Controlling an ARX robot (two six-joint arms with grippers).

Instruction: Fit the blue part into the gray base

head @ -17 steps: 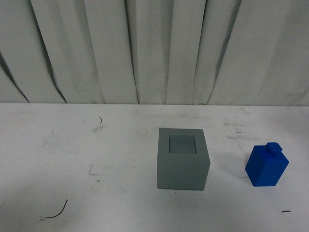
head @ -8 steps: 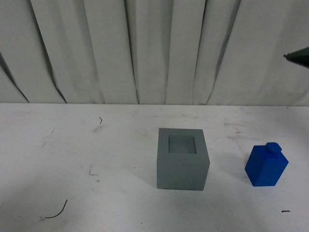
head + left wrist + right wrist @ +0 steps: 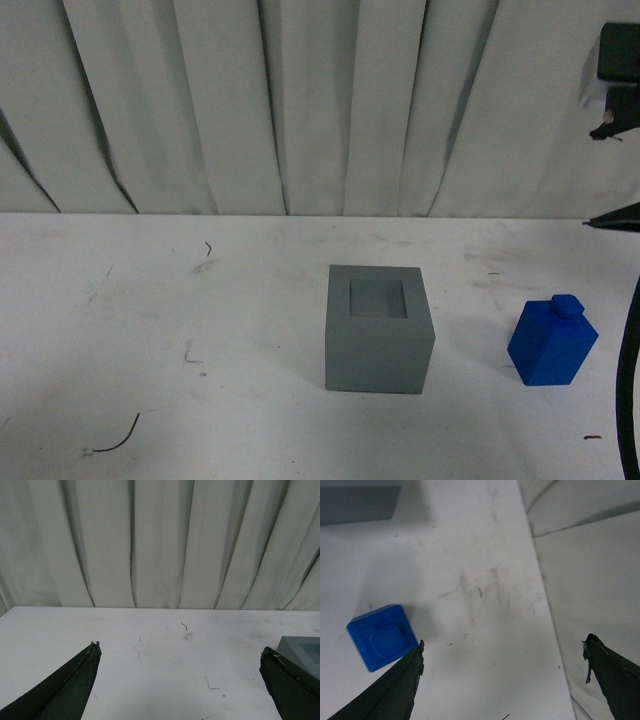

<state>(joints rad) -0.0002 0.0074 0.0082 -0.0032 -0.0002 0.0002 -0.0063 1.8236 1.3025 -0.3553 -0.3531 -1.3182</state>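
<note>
The blue part (image 3: 552,342) will stay upright and stand well above the gray base's rim when I insert it, because the gray base's hollow (image 3: 378,299) looks shallow.
The gray base (image 3: 378,330) stands on the white table near the middle, its square recess empty and facing up. The blue part (image 3: 552,342) stands upright to its right, apart from it, knob on top. My right arm (image 3: 620,55) shows at the front view's upper right edge, with one dark fingertip (image 3: 618,216) above and behind the blue part. In the right wrist view my right gripper (image 3: 504,645) is open and empty high over the table; the blue part (image 3: 382,636) lies just outside one finger. My left gripper (image 3: 178,650) is open and empty, with the base's corner (image 3: 302,647) beside one finger.
A white pleated curtain (image 3: 300,100) hangs behind the table. The table's edge (image 3: 547,605) meets the curtain in the right wrist view. A black cable (image 3: 632,380) hangs at the front view's right edge. A thin dark wire scrap (image 3: 115,436) lies at the front left.
My right arm has come into the front view at the upper right and its fingertip has dropped lower. The two blocks have not moved.
</note>
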